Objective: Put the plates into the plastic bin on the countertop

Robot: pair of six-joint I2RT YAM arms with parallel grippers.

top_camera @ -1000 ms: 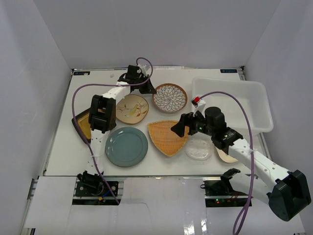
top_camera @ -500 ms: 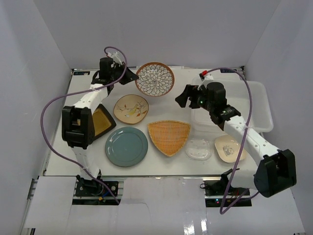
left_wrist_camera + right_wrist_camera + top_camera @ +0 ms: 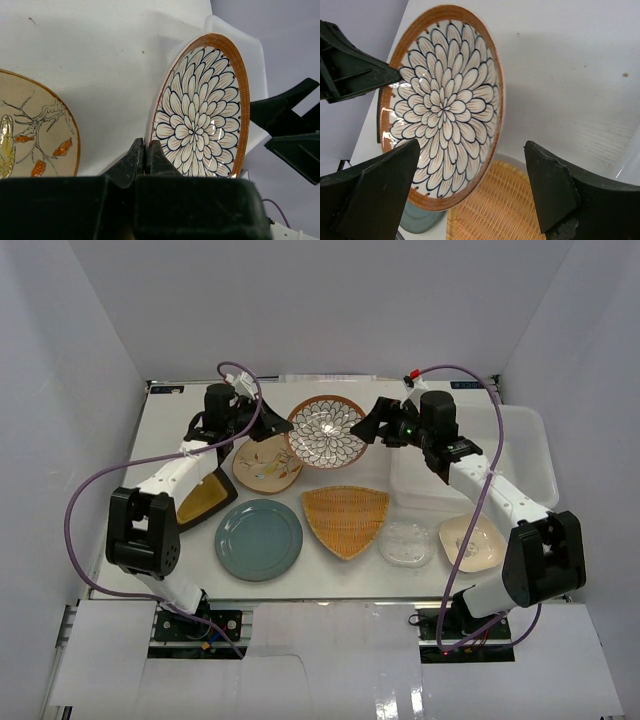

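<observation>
The robot's left gripper is holding the petal plate by the rim on the side away from the plastic bin, so next the right gripper grabs the plate's free rim and lowers the plate in.
My left gripper is shut on the left rim of the brown-rimmed petal-patterned plate, holding it tilted on edge above the countertop. In the left wrist view the jaws pinch the petal plate at its lower edge. My right gripper is open at the plate's right rim. In the right wrist view the petal plate has its lower edge showing between the wide-apart fingers. The plastic bin stands at the right with nothing in it.
On the countertop lie a beige floral plate, an amber square plate, a teal plate, an orange woven triangular plate, a clear plate and a cream squarish plate.
The left gripper took the petal plate off the countertop and raised it. The right gripper left the orange plate and came up to the petal plate's right rim.
</observation>
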